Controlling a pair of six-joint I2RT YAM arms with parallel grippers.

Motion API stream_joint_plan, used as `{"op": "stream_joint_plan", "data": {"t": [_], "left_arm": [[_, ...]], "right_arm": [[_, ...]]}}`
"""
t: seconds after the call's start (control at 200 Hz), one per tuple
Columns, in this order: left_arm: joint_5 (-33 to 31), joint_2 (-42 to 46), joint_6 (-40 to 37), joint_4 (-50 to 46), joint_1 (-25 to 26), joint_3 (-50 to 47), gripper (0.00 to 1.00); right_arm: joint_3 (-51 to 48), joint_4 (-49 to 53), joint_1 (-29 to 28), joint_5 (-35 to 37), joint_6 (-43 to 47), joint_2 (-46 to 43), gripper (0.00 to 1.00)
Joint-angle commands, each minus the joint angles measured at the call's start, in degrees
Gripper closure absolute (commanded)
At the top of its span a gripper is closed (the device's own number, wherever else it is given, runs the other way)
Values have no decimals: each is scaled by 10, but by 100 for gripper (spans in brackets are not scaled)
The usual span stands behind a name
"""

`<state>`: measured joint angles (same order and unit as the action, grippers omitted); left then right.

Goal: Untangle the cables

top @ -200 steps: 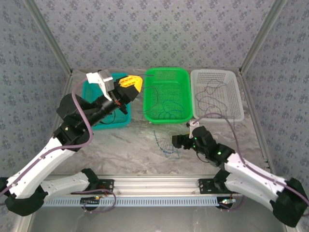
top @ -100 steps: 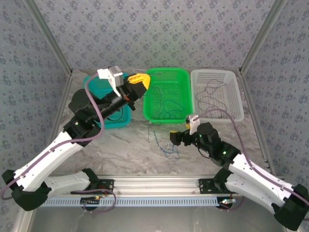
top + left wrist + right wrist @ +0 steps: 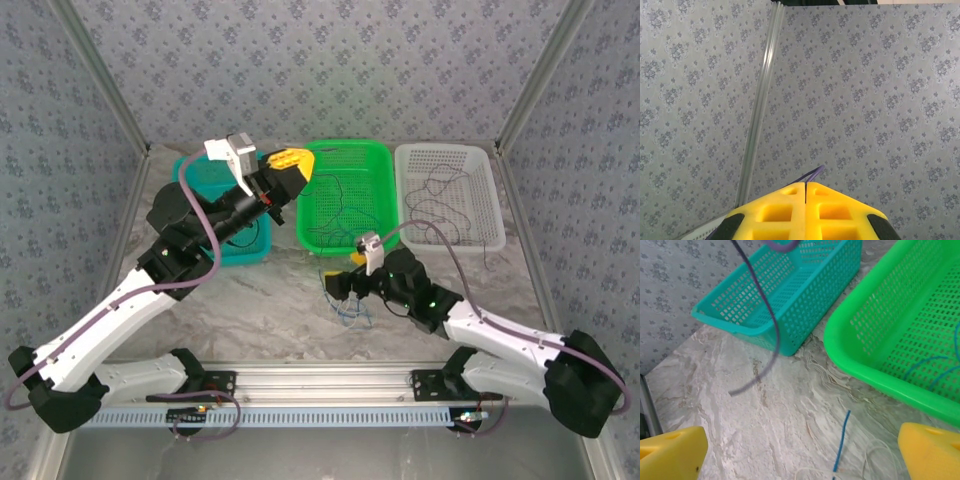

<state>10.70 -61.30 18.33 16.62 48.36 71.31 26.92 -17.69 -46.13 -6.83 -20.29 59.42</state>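
Note:
The purple cable's loose end (image 3: 736,391) hangs clear of the blue cable, so the robot's open right gripper should keep on toward the purple cable and close near that end (image 3: 769,367).
My left gripper (image 3: 300,158) is raised over the gap between the teal and green baskets, shut on a thin dark purple cable (image 3: 812,174) that loops out past its yellow fingertips (image 3: 805,184). That strand (image 3: 771,325) hangs down in front of the teal basket, its free end above the table. My right gripper (image 3: 345,275) is low over the small tangle of cables (image 3: 346,304) on the marble table, jaws wide open and nothing between them (image 3: 800,460). A blue cable (image 3: 842,442) and a pale cable (image 3: 875,460) lie just ahead of it.
Three baskets stand in a row at the back: teal (image 3: 190,170), green (image 3: 345,150) holding blue strands, and white (image 3: 450,152) holding dark strands. The green basket's rim (image 3: 860,355) and the teal basket (image 3: 790,290) are close ahead of the right gripper.
The right arm has swung left to the tangle and its jaws have opened fully. The left arm has shifted right, still shut on the purple strand.

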Motion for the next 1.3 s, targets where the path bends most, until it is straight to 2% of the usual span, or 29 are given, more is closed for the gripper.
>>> {"op": "stream_joint_plan", "data": {"t": [0.0, 0.26, 0.495, 0.615, 0.794, 0.959, 1.294], "left_arm": [[7, -1, 5, 30, -4, 2, 97], [29, -6, 15, 41, -3, 4, 97], [33, -4, 29, 70, -4, -2, 97], [31, -4, 27, 75, -3, -3, 97], [27, -1, 17, 64, -4, -4, 97], [22, 0, 5, 54, -4, -7, 97], [11, 5, -9, 43, -5, -11, 97]], "right_arm": [[22, -66, -2, -10, -11, 20, 0], [21, -106, 12, 10, -16, 51, 0], [68, -160, 14, -95, -17, 132, 7], [78, -178, 10, -112, -27, 160, 7], [63, -194, 13, -106, -40, 152, 5], [68, -163, 14, -109, -33, 141, 7], [62, -116, 23, -109, -32, 117, 19]]}}
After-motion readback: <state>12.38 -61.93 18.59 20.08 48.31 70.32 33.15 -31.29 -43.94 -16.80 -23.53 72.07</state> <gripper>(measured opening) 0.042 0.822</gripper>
